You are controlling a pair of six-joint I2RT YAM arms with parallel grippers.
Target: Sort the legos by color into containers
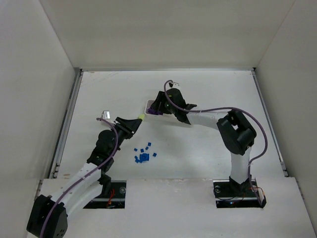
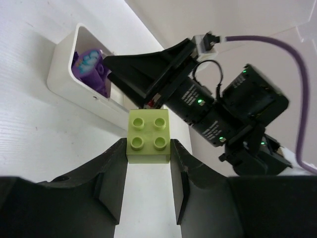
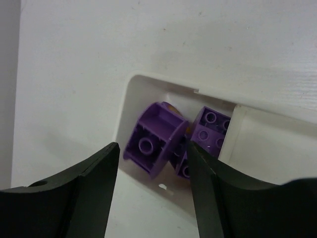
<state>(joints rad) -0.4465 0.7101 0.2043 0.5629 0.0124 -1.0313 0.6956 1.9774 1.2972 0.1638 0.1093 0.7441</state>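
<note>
My right gripper needs to move back out of the way before my left gripper takes the yellow-green lego to the tray's far end, because my right arm covers the white tray [image 1: 170,117].
My left gripper [image 1: 137,120] is shut on a yellow-green lego [image 1: 141,117], held just left of the white tray's [image 1: 148,104] left end. In the left wrist view the four-stud lego [image 2: 148,136] sits between my fingertips, above the table. My right gripper [image 1: 159,106] hovers open and empty over the tray's left compartment. In the right wrist view my open right gripper [image 3: 152,151] is above purple legos [image 3: 153,135] lying in that compartment [image 3: 125,101]. The purple legos also show in the left wrist view [image 2: 89,67]. Several tiny dark blue legos [image 1: 143,156] lie on the table between the arms.
My right arm [image 1: 208,118] covers most of the tray, so its other compartments are hidden in the top view. A divider wall [image 3: 233,134] borders the purple compartment. White walls enclose the table on three sides.
</note>
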